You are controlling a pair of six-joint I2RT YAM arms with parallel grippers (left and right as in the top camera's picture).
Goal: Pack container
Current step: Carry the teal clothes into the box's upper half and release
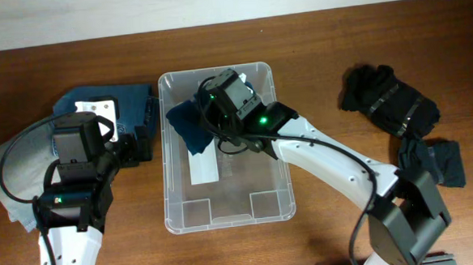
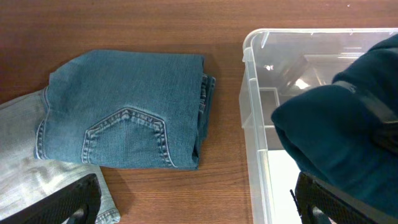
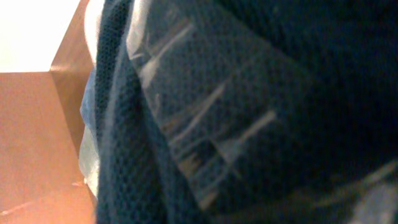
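Observation:
I should use my right gripper to lay the dark teal garment [image 1: 188, 127] down and straighten it across the container's far end [image 1: 195, 84] before I get black clothes, because it hangs slanted in the clear container.
The clear container [image 1: 228, 210] stands mid-table with a white label [image 1: 204, 165] on its base; its left wall shows in the left wrist view [image 2: 252, 99]. My right gripper [image 1: 223, 109] is inside its far end, shut on a dark teal garment [image 1: 187, 123] held above the base. That fabric [image 3: 205, 124] fills the right wrist view and hides the fingers; it also shows in the left wrist view [image 2: 336, 137]. My left gripper [image 2: 199, 205] is open and empty, just left of the container's wall.
Folded blue jeans [image 1: 97, 103] [image 2: 124, 118] lie left of the container on a pale grey-blue garment [image 1: 3, 169] [image 2: 25, 162]. Black clothes [image 1: 389, 100] and a dark blue piece [image 1: 439, 161] lie at the right.

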